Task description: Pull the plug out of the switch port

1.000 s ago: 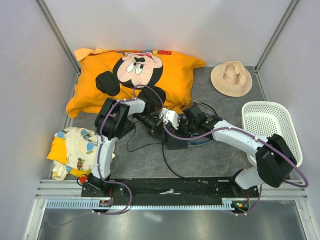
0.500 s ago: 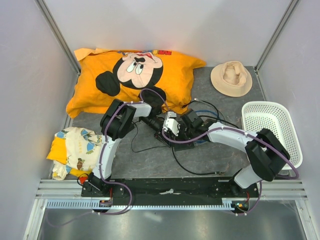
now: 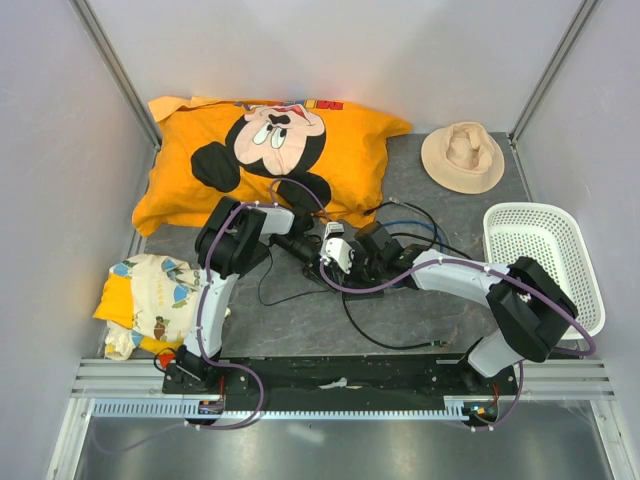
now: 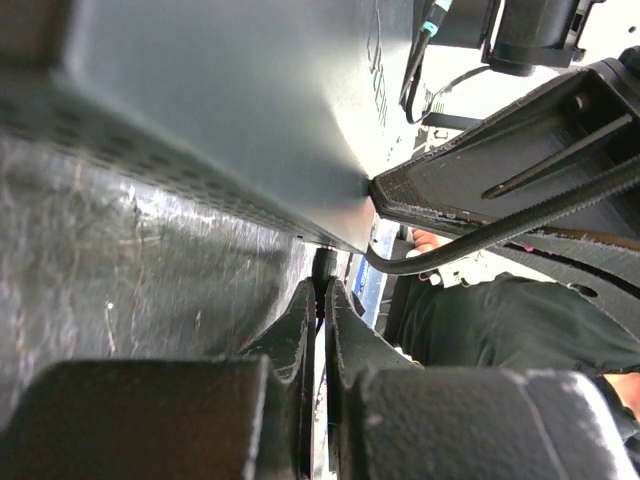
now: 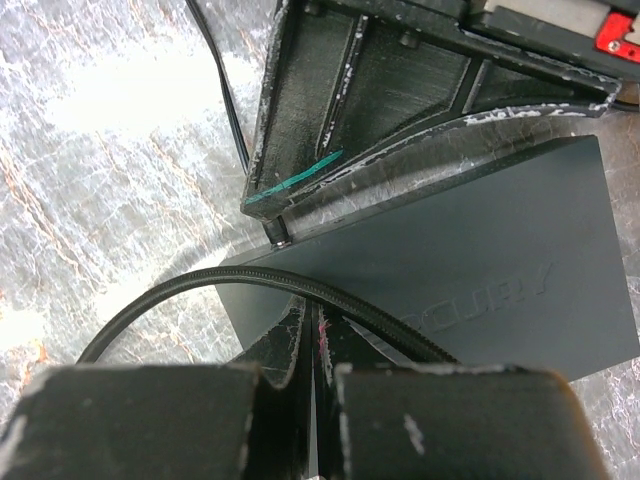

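I can see my left gripper low and slanted, only its finger ends on the plug [image 4: 324, 272], so it should open, back off and take the plug from above.
The switch [image 5: 480, 250] is a flat matte black box; in the left wrist view [image 4: 230, 100] it fills the upper left. In the top view it is mostly hidden under both grippers. My left gripper [image 4: 322, 292] is shut on a thin black plug end [image 4: 325, 264] at the switch's edge; it also shows in the top view [image 3: 316, 260]. My right gripper [image 5: 318, 318] is shut, its tips resting on the switch's top near its edge, and it shows in the top view [image 3: 347, 266]. A black braided cable [image 5: 200, 290] crosses just before the right fingertips.
An orange Mickey pillow [image 3: 270, 150] lies at the back. A beige hat [image 3: 462, 156] lies at the back right. A white basket [image 3: 545, 255] stands at the right and a patterned cloth [image 3: 150, 300] lies at the left. Black cable loops [image 3: 385, 335] lie in front of the grippers.
The right gripper and the switch under it have shifted left, toward the left gripper. The left arm's elbow has swung slightly, and the loose cables have been dragged along.
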Motion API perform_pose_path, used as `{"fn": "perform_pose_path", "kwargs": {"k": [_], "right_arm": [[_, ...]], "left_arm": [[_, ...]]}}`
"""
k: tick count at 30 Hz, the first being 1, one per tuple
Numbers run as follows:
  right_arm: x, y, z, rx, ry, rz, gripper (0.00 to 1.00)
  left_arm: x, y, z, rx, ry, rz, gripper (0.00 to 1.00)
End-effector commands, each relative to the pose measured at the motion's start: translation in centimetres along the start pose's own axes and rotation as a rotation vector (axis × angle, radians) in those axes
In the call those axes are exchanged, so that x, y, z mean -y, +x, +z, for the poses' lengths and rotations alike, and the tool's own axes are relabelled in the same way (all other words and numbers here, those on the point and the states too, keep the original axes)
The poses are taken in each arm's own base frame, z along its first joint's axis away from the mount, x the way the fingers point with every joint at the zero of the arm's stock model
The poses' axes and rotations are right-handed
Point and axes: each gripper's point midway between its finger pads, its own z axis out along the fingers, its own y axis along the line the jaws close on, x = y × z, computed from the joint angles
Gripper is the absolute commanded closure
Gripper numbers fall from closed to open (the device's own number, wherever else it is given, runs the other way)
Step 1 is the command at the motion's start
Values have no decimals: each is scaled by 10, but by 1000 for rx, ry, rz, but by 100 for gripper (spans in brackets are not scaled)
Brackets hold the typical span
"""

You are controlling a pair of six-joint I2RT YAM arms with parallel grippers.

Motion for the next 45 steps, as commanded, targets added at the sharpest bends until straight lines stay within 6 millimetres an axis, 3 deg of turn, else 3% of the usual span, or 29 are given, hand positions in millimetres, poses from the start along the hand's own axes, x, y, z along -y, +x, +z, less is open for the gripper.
{"fn": "perform_pose_path", "kwargs": {"k": [1, 4, 8, 10, 11, 12, 19, 40, 45], "right_arm": [[-32, 73, 8, -232, -83, 70, 100], [-33, 74, 8, -233, -90, 72, 100], [-34, 74, 9, -233, -94, 71, 100], [-34, 74, 8, -234, -96, 72, 100], [-34, 74, 8, -232, -95, 70, 100], [-34, 74, 8, -232, -93, 71, 100], [-33, 73, 6, -228, -91, 68, 100], [-32, 72, 9, -217, -77, 76, 100], [-33, 72, 14, -219, -86, 83, 100]], "left_arm": [[-13, 15, -14, 5, -42, -48, 98], [-14, 18, -12, 1, -30, -60, 98], [-11, 10, -14, 16, -29, -20, 72], [-12, 3, -14, 30, -42, 5, 67], [-14, 0, -14, 35, -50, 13, 58], [-13, -3, -13, 38, -46, 13, 58], [-18, -11, -8, 33, -26, 9, 62], [-12, 7, 27, -64, -1, 33, 72], [-12, 18, 29, -74, 15, 12, 88]]}}
